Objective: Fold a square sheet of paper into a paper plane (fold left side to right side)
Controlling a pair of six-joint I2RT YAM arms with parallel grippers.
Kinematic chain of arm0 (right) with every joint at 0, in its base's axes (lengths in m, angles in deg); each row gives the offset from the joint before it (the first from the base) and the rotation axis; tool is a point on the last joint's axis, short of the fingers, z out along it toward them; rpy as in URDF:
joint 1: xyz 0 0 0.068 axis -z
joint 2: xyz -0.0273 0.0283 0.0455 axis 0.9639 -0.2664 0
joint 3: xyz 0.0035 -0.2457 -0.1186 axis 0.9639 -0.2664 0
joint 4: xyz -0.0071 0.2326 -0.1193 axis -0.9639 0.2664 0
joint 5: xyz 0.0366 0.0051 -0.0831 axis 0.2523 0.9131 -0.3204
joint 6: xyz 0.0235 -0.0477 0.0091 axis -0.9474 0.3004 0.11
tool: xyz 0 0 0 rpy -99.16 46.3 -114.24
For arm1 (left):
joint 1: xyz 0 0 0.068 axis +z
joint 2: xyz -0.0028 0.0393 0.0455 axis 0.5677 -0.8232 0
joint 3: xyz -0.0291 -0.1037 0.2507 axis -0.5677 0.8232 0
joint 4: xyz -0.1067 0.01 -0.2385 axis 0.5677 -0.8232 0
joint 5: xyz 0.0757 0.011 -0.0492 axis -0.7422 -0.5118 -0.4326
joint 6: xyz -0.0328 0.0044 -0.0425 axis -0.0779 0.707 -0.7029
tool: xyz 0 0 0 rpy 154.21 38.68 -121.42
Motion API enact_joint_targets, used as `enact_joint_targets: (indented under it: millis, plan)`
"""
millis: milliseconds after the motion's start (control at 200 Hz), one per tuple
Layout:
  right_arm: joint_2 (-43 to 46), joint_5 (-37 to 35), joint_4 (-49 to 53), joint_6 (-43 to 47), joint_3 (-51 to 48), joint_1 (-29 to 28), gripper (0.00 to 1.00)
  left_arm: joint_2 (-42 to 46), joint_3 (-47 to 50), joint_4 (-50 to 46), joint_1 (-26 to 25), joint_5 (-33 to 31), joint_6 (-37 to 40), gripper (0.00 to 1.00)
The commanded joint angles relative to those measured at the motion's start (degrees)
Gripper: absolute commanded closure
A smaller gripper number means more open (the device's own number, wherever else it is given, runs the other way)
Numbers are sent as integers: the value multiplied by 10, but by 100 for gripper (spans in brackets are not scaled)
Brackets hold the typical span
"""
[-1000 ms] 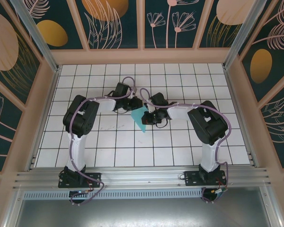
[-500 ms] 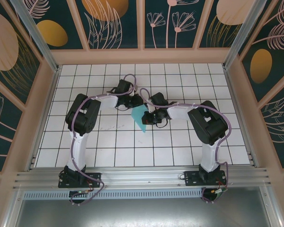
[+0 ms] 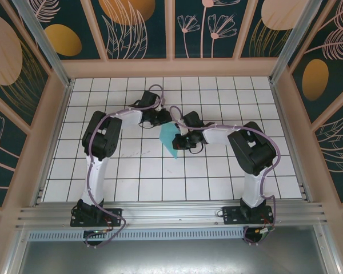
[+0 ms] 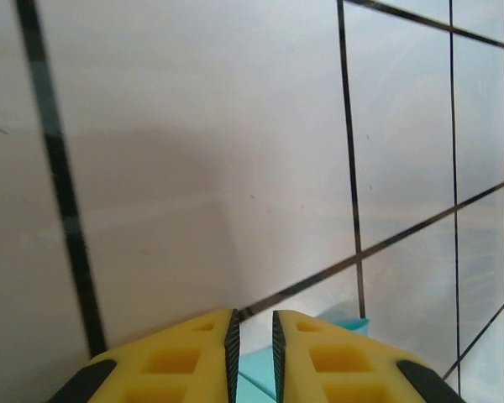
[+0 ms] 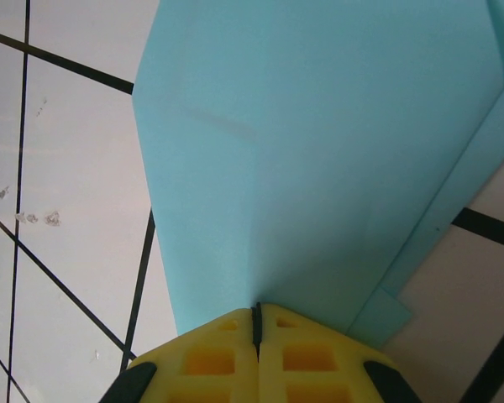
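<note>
The folded paper lies flat [image 3: 168, 140] against the tiles under my right gripper, so my left gripper should raise its far end [image 3: 169, 125] before my right gripper pinches the paper's long edge.
The turquoise sheet of paper [image 3: 170, 138] lies mid-table, folded into a creased wedge with its point toward the near side. In the right wrist view its broad creased face [image 5: 319, 151] stretches out from under my right gripper [image 5: 256, 306], which is shut and pressing on it from above. From above, that right gripper [image 3: 181, 140] sits at the paper's right edge. My left gripper [image 3: 164, 120] is at the paper's far left corner. Its yellow fingers [image 4: 254, 315] stand a narrow gap apart, with the paper [image 4: 255, 379] showing beneath them.
White grid tiles [image 3: 137, 171] cover the floor around the paper. Patterned walls enclose the table on the far side and both flanks. An aluminium rail [image 3: 171, 214] with both arm bases runs along the near edge.
My left gripper has drawn a little toward the far side, uncovering more of the paper's far corner. The right gripper has kept its place on the paper.
</note>
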Motion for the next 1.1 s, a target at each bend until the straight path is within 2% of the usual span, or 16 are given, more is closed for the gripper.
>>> enact_joint_targets:
  millis: [0,190,390,525,736,871,896,1096]
  plan:
    - [-25,-79,148,13,-45,13,100,-21,-14,4,31,-62,24,77]
    - [-9,-36,99,5,-37,14,100,12,-15,-1,34,-52,35,72]
    - [37,7,26,-10,-20,14,100,120,37,6,40,-67,43,60]
    - [88,-8,-23,-24,-33,19,83,197,113,32,40,-61,30,54]
    - [171,-87,-67,-33,-78,31,60,276,264,138,31,11,-43,51]
    - [207,-108,-87,-47,-107,32,51,271,301,177,7,32,-69,49]
    - [212,-110,-92,-50,-112,48,50,267,303,181,3,33,-74,49]
    - [242,-117,-111,-63,-143,56,47,212,287,193,-18,29,-90,51]
